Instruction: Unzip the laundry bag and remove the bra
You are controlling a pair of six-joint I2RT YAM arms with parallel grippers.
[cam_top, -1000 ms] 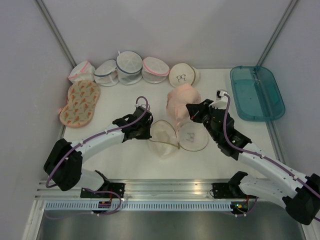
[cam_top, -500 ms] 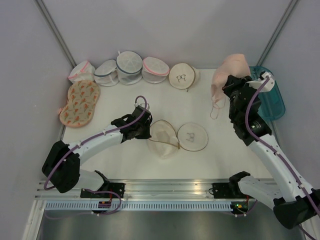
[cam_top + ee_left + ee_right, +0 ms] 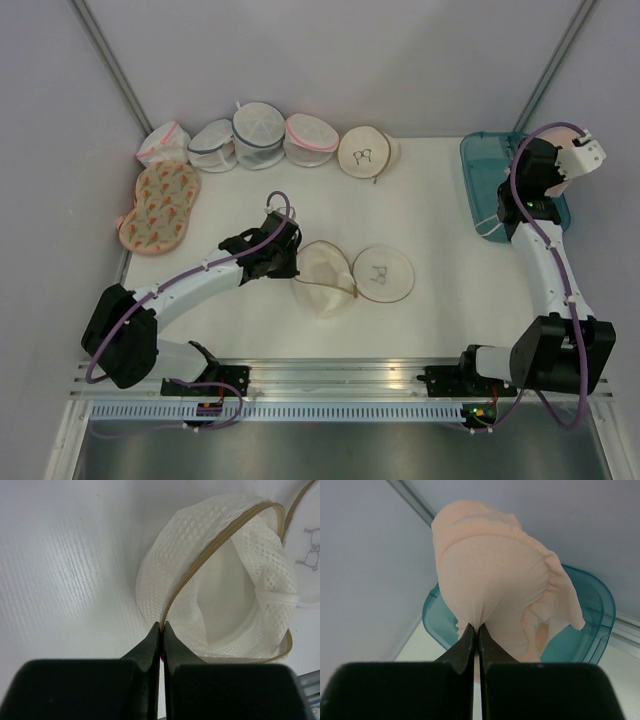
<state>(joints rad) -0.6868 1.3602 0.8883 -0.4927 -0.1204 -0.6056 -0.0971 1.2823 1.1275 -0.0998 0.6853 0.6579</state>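
Note:
The peach-pink bra (image 3: 492, 580) is hanging over the open teal tray, clear of the laundry bag. I keep moving my right gripper toward the tray's middle (image 3: 497, 178) and let go there.
The cream laundry bag (image 3: 325, 280) lies open in the middle of the table, its lid (image 3: 385, 272) with the black bra outline flipped to the right. My left gripper (image 3: 287, 263) is shut on the bag's tan zip rim (image 3: 200, 565); in the left wrist view my gripper (image 3: 161, 626) pinches the rim and the bag's inside (image 3: 225, 605) is empty. My right gripper (image 3: 478, 630) is shut on the peach-pink bra (image 3: 495, 580), held in the air over the teal tray (image 3: 585, 625). From above, the raised right gripper (image 3: 553, 145) hides most of the bra (image 3: 562, 128).
The teal tray (image 3: 500, 190) sits at the back right by the wall. A second closed cream bag (image 3: 365, 150) and several white mesh bags (image 3: 260, 135) line the back edge. A flat orange-patterned bag (image 3: 160, 205) lies at the left. Walls enclose three sides.
My right gripper has carried the bra from beside the open bag up and to the right, over the teal tray. My left gripper has kept its hold on the zip rim.

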